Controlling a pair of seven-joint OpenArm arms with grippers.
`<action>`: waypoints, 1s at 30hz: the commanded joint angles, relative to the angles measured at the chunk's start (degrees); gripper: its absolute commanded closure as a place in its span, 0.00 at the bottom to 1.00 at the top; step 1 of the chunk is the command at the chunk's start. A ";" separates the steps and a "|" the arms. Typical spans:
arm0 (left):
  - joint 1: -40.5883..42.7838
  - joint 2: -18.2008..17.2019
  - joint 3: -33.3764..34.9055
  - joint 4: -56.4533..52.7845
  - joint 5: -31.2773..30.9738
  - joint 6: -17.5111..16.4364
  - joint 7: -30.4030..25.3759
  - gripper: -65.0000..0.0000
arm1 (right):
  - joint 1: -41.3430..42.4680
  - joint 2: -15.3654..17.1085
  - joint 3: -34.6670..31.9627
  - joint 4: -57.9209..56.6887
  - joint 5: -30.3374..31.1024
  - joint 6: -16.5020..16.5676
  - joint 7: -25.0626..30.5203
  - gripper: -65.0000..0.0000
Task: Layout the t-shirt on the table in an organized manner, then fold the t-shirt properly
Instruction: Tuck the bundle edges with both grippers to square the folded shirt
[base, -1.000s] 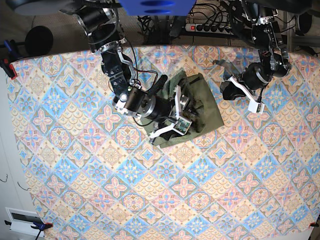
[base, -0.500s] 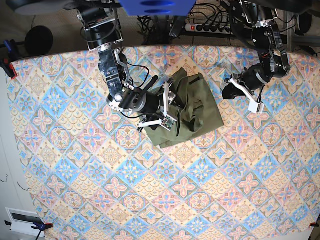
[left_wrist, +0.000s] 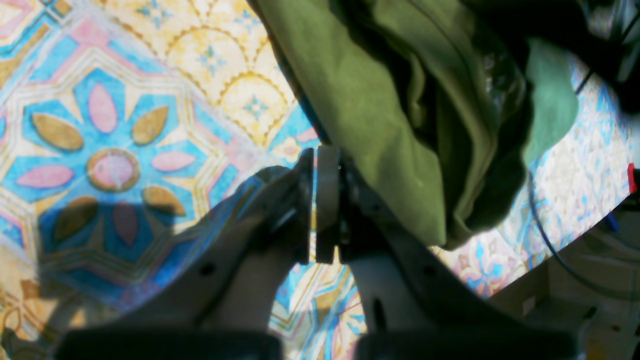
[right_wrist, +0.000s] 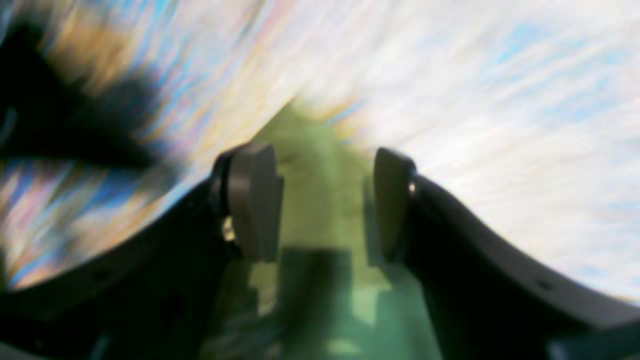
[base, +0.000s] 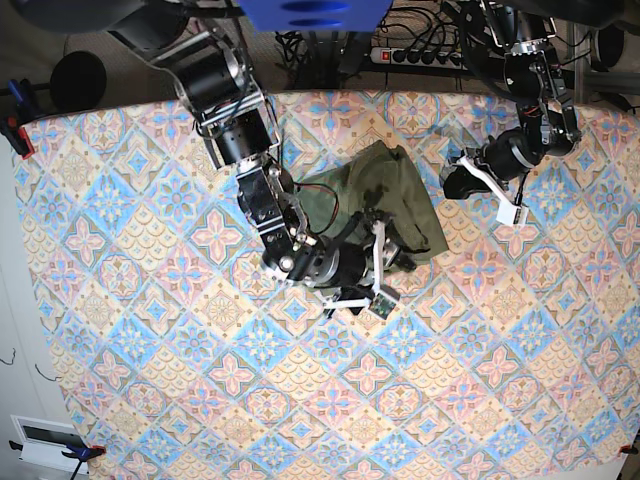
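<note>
The t-shirt is bunched up along its edge next to my left gripper. Next, my left gripper takes hold of the inner folds and pulls them toward its side before folding.
The olive-green t-shirt lies crumpled at the far middle of the table. My right gripper hovers at the garment's near edge, jaws open. The right wrist view is motion-blurred: green cloth shows between and beyond the two spread fingers, with nothing clamped. My left gripper sits just right of the shirt. In the left wrist view it is shut on nothing, with the t-shirt bunched beside and beyond the fingertips over the patterned table.
A power strip with cables lies beyond the table's far edge. A red clamp grips the left edge, and a white box sits off the near left corner. In the left wrist view the table edge drops away at lower right.
My right arm came down from over the shirt to its near edge, gripper still open. The shirt's left part now lies spread further left. The left arm barely moved.
</note>
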 joint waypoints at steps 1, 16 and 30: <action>-0.58 -0.61 -0.26 1.19 -1.30 -0.36 -0.92 1.00 | -0.12 -0.49 -0.84 0.00 0.90 1.26 0.61 0.54; -0.22 -1.23 4.31 12.27 -1.38 -0.45 -0.56 0.93 | -0.91 2.23 8.04 16.08 0.98 1.26 -4.05 0.56; 5.84 1.50 6.95 16.84 -1.47 -0.10 -1.00 0.64 | 5.86 3.90 10.15 4.57 0.63 1.26 -3.96 1.00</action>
